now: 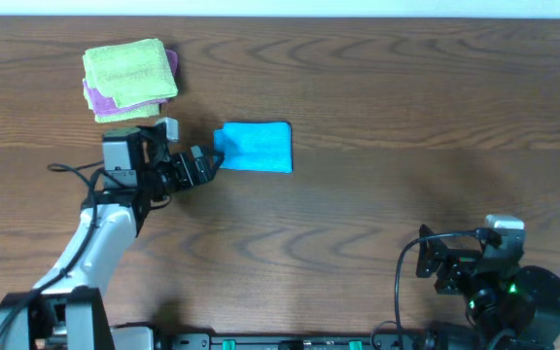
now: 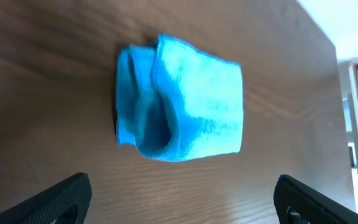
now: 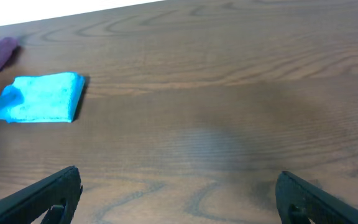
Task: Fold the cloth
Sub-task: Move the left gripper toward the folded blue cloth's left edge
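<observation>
The folded sky-blue cloth puffs out in a loose loop (image 2: 158, 124) next to my open left gripper. Next, I bring my left gripper in low to the cloth and grab its near corner (image 2: 157, 151).
The sky-blue cloth (image 1: 255, 147) lies folded into a small rectangle on the wooden table, left of centre. In the left wrist view the cloth (image 2: 191, 109) shows a looped, bunched edge on its near left side. My left gripper (image 1: 208, 165) stands open just left of the cloth, its fingers wide apart over bare wood and clear of the cloth (image 2: 182, 202). My right gripper (image 1: 434, 264) is open at the table's front right, far from the cloth (image 3: 45, 98), with only bare wood between its fingers (image 3: 179, 199).
A lime-green cloth (image 1: 129, 73) lies stacked on a purple cloth (image 1: 93, 97) at the back left, just behind my left arm. The purple cloth's corner (image 3: 2, 50) shows at the far left of the right wrist view.
</observation>
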Tool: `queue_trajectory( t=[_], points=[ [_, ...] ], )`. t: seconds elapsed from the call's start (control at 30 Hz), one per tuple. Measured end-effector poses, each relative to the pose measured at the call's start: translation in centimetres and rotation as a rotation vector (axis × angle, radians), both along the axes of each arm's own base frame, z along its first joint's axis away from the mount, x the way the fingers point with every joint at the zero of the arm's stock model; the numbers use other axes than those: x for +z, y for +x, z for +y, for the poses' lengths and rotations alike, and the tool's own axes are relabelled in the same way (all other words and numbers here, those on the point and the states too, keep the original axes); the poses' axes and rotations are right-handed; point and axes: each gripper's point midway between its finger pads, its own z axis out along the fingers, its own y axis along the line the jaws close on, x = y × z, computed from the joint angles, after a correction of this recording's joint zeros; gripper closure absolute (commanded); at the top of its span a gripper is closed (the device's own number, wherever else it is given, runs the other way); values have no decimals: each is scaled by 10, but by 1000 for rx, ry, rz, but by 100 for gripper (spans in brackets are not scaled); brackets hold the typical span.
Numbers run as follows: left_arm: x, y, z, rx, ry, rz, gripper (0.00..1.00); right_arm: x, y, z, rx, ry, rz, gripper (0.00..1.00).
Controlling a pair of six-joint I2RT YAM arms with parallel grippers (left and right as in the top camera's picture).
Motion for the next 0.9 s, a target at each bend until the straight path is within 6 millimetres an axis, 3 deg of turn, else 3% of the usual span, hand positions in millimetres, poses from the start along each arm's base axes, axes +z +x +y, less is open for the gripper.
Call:
queue_trajectory(
  t=[0.2,0.43,0.73,0.9],
  points=[
    [21,2,4,12,9,-69,5,0,0,0,0,0,1,1],
    [22,4,9,23,43,-87,5,0,0,0,0,0,2,1],
    [7,0,21,10,160,-80,5,-1,0,0,0,0,3,1],
    [-9,9,39,39,152,-64,5,-1,0,0,0,1,3,1]
  ],
)
